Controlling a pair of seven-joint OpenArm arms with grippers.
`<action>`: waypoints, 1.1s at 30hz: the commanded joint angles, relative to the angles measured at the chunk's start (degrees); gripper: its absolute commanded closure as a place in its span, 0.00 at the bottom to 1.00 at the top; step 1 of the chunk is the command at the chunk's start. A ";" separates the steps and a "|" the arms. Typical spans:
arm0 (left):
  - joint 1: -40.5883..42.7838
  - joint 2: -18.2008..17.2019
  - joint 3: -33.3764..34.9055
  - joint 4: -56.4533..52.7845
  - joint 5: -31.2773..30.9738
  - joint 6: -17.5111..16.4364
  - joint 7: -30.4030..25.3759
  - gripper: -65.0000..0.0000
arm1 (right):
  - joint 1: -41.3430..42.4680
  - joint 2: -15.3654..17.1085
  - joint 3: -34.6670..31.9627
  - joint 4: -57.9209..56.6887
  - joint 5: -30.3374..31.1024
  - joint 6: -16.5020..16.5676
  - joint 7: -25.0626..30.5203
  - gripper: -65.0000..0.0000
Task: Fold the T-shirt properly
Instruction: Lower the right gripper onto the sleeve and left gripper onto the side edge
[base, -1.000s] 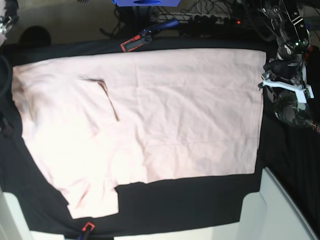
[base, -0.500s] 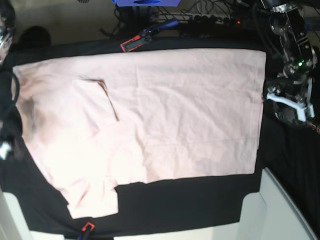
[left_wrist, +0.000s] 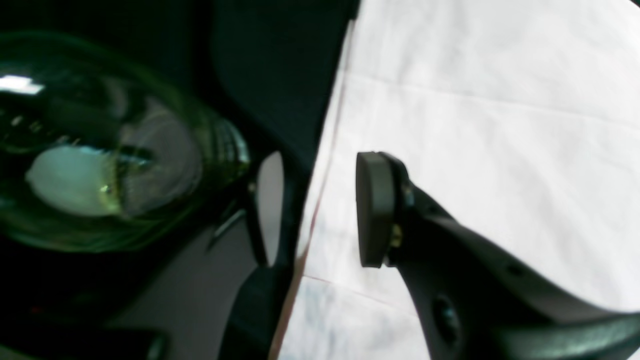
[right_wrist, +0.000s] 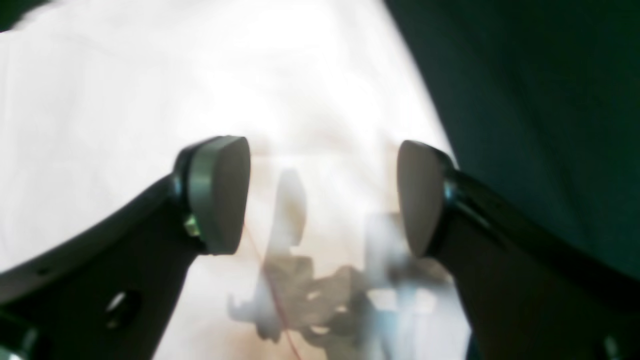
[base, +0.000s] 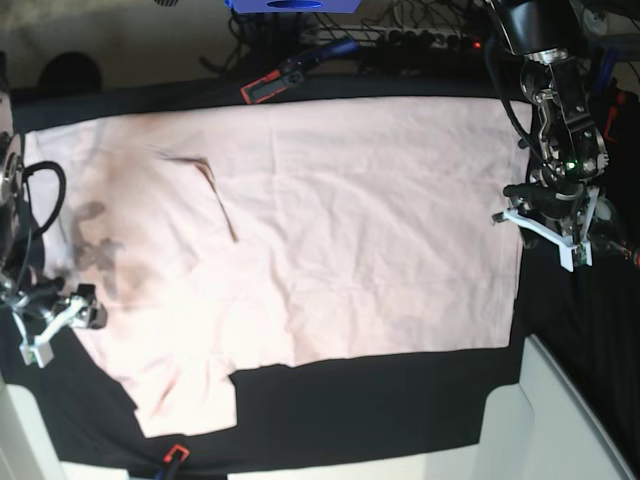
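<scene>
The open fingers of my left gripper are on both sides of the T-shirt's edge (left_wrist: 316, 204), short of the cross seam. Next, I should go outward along the T-shirt's edge and pinch it at the seam's end (base: 514, 287).
The pale pink T-shirt (base: 330, 230) lies spread flat, plain side up, on the black table cloth (base: 360, 400). One sleeve (base: 185, 400) sticks out at the near left. My left gripper (base: 540, 232) hovers at the shirt's right edge. In the left wrist view it is open (left_wrist: 320, 210), and its fingers (left_wrist: 375, 210) straddle the hem (left_wrist: 325, 165) with nothing held. My right gripper (base: 60, 325) is low at the shirt's left edge. In the right wrist view its jaws stand wide open (right_wrist: 320, 197) over the pink cloth (right_wrist: 125, 100), empty.
A red and black clamp (base: 265, 88) and cables lie beyond the far edge, under a blue object (base: 290, 5). Another red clamp (base: 172, 458) grips the near edge. A white surface (base: 565, 420) rises at the near right. A creased flap (base: 205, 180) marks the shirt's left part.
My right arm has come down into view at the shirt's left edge and its jaws have opened wider. My left gripper has shifted inward over the right hem.
</scene>
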 joint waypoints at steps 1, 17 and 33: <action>-0.71 -0.93 -0.62 0.87 0.28 0.27 -1.34 0.63 | 1.63 1.79 0.06 0.37 0.05 -1.76 1.46 0.27; 1.22 -2.34 -0.70 -1.32 0.28 0.27 -1.34 0.63 | 1.54 0.12 -16.12 -0.07 0.31 -16.27 9.55 0.15; 6.41 -2.60 -1.76 5.44 0.02 0.27 -1.34 0.63 | -2.06 -0.76 -12.16 -2.79 6.73 -11.08 9.55 0.15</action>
